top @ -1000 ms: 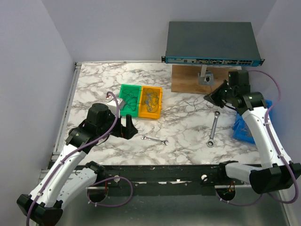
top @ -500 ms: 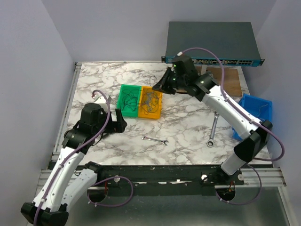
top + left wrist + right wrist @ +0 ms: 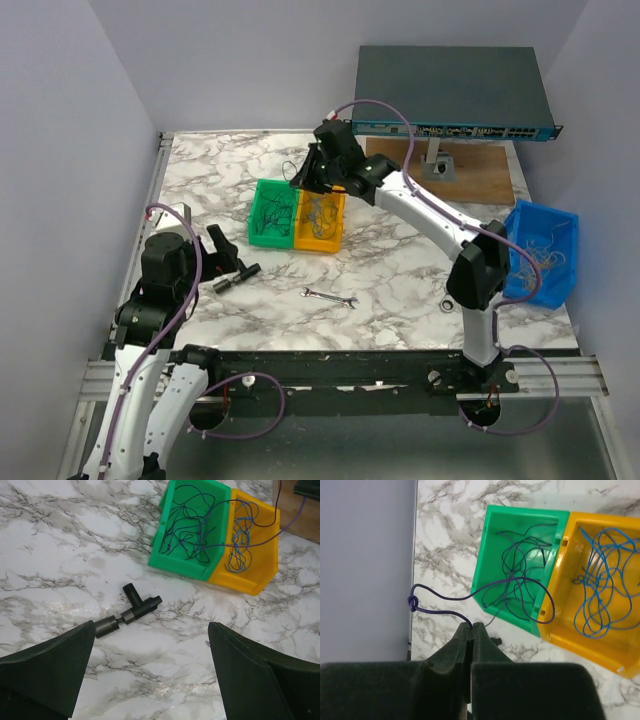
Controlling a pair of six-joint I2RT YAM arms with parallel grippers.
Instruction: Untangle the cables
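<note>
The purple cable is clear of the bright blue strands of cable, so my right gripper should keep moving toward the green bin and let go of the purple cable inside it.
The cables lie sorted in two bins: dark blue strands in the green bin, bright blue ones in the yellow bin. My right gripper hovers over the green bin's far corner, shut on a purple cable. That cable has a small knot and loops out across the green bin and the yellow bin. In the top view the right gripper is above both bins. My left gripper stands wide open over bare marble, at the near left.
A black T-shaped tool with a steel end lies just ahead of the left fingers. A small wrench lies near the front. A blue bin with thin wires stands at the right edge. A network switch sits on a wooden board at the back.
The right arm swung from the right side across to the bins on the left, still shut, with the purple cable. The left arm drew back toward the near left, staying open.
</note>
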